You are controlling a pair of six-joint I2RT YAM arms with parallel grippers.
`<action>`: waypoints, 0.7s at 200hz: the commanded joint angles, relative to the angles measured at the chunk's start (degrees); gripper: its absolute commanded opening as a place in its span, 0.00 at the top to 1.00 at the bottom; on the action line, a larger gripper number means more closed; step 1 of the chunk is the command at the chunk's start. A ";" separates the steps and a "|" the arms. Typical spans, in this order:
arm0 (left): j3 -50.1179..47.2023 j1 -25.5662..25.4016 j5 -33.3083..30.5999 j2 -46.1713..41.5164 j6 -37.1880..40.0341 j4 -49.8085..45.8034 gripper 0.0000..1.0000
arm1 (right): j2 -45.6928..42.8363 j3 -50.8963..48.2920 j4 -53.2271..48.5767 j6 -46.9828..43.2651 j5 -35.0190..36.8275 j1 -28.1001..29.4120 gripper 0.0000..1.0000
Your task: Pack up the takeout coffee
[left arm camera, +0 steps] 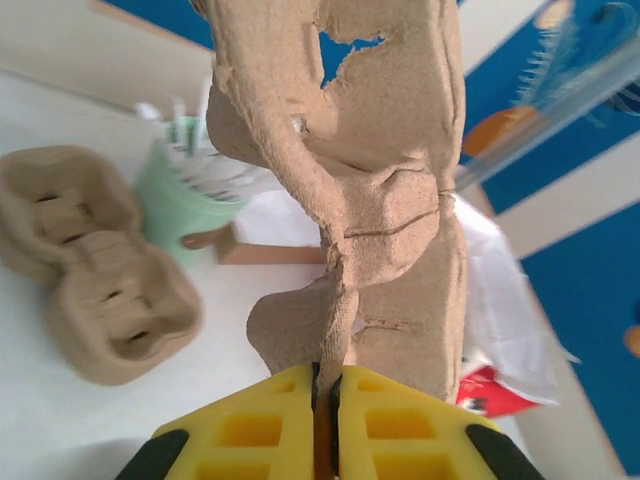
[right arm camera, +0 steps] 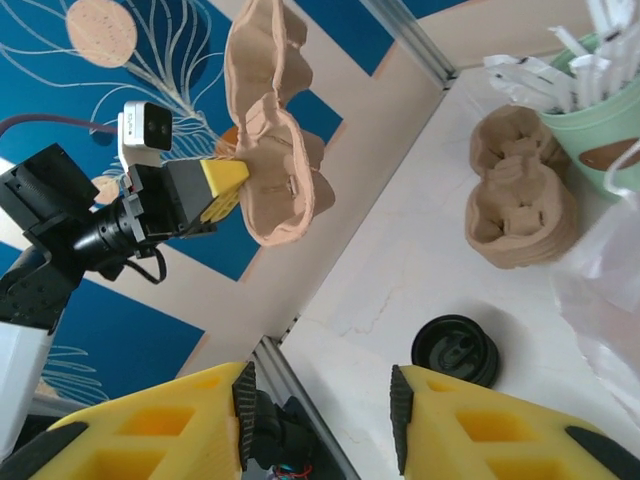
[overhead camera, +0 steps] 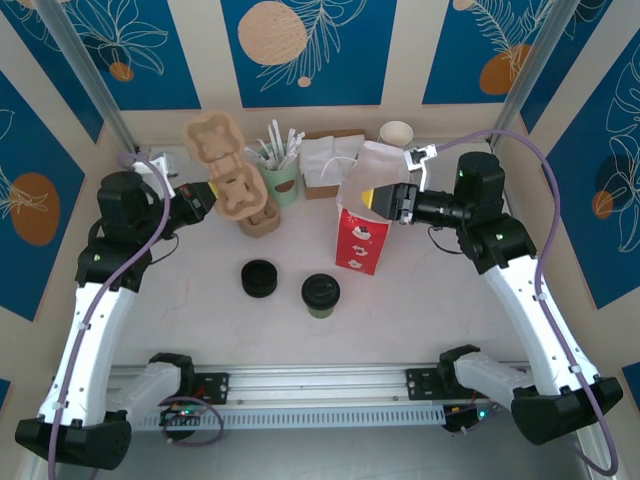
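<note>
The carrier's free edge (overhead camera: 262, 192) is facing my open right gripper, so my left gripper keeps moving the carrier over until my right gripper closes on that edge.
The takeout coffee (overhead camera: 321, 293), a short olive cup with a black lid, stands on the table in front of the red bag (overhead camera: 360, 238), free of both grippers. My left gripper (overhead camera: 207, 197) (left arm camera: 326, 372) is shut on the edge of a brown pulp cup carrier (overhead camera: 214, 142) (left arm camera: 380, 180) and holds it upright in the air at the back left. At the bag's open top, my right gripper (overhead camera: 376, 198) (right arm camera: 320, 400) stands open with nothing between its fingers. The raised carrier (right arm camera: 275, 170) is also seen in the right wrist view.
A stack of pulp carriers (overhead camera: 252, 208) (right arm camera: 520, 205) sits beside a green cup of stirrers (overhead camera: 282, 178) (left arm camera: 185, 195). A stack of black lids (overhead camera: 260, 278) (right arm camera: 456, 350) lies left of the coffee. A napkin box (overhead camera: 330, 162) and white-rimmed cups (overhead camera: 397, 132) stand at the back.
</note>
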 commanded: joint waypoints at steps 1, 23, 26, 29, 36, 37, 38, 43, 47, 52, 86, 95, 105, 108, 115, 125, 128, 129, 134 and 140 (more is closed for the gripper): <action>2.25 -1.42 10.57 0.18 -2.16 6.78 0.90 | 0.61 2.85 1.79 -1.39 -1.83 2.16 0.54; 3.21 -5.17 12.09 0.45 -2.41 9.95 0.89 | 0.70 3.62 2.74 -2.63 -1.74 4.21 0.51; 3.37 -5.84 12.14 0.45 -2.33 10.40 0.89 | 0.69 3.73 2.88 -2.78 -1.74 4.52 0.50; 3.52 -6.50 12.27 0.58 -2.32 10.88 0.89 | 0.75 3.75 3.01 -2.87 -1.71 4.84 0.50; 3.91 -8.15 12.42 0.84 -2.32 11.92 0.89 | 0.77 3.91 3.34 -3.11 -1.66 5.53 0.50; 3.96 -8.36 12.42 0.83 -2.32 12.02 0.89 | 0.81 3.92 3.41 -3.11 -1.64 5.58 0.50; 4.04 -8.60 12.42 0.87 -2.32 12.21 0.89 | 0.84 3.97 3.44 -3.19 -1.63 5.66 0.50; 4.33 -9.78 12.42 1.12 -2.24 12.72 0.89 | 0.86 4.14 3.60 -3.35 -1.67 6.08 0.50; 4.64 -10.82 12.47 1.44 -2.12 13.15 0.89 | 0.93 4.25 3.69 -3.50 -1.69 6.42 0.50; 5.00 -12.06 12.50 1.82 -1.91 13.48 0.89 | 1.02 4.53 3.73 -3.83 -1.64 6.98 0.50; 7.26 -18.39 11.02 4.11 -0.23 14.22 0.89 | 1.12 6.27 2.59 -6.59 -1.16 10.13 0.50; 7.65 -19.29 11.02 4.66 -0.21 14.51 0.89 | 0.96 6.73 1.80 -7.34 -0.29 10.77 0.50; 7.95 -20.27 10.98 5.27 -0.12 14.85 0.89 | 0.73 7.02 1.20 -7.89 0.44 11.08 0.50; 8.04 -20.57 10.86 5.30 -0.11 14.91 0.89 | 0.65 7.04 0.99 -8.07 0.53 11.18 0.50; 8.21 -21.15 10.72 5.63 0.05 15.08 0.89 | 0.47 7.07 0.62 -8.27 0.82 11.26 0.50; 8.49 -21.82 10.58 5.99 0.28 15.01 0.89 | 0.23 7.08 0.24 -8.41 1.28 11.36 0.50; 8.57 -22.04 10.58 6.11 0.39 14.97 0.89 | 0.12 7.06 0.22 -8.45 1.33 11.35 0.50; 8.58 -22.12 10.53 6.11 0.40 15.00 0.89 | 0.14 7.03 0.22 -8.46 1.35 11.35 0.50; 8.74 -22.50 10.43 6.30 0.53 14.92 0.89 | -0.02 6.91 0.22 -8.48 1.35 11.35 0.50; 8.89 -22.87 10.42 6.49 0.71 14.81 0.89 | -0.17 6.80 0.22 -8.55 1.38 11.44 0.50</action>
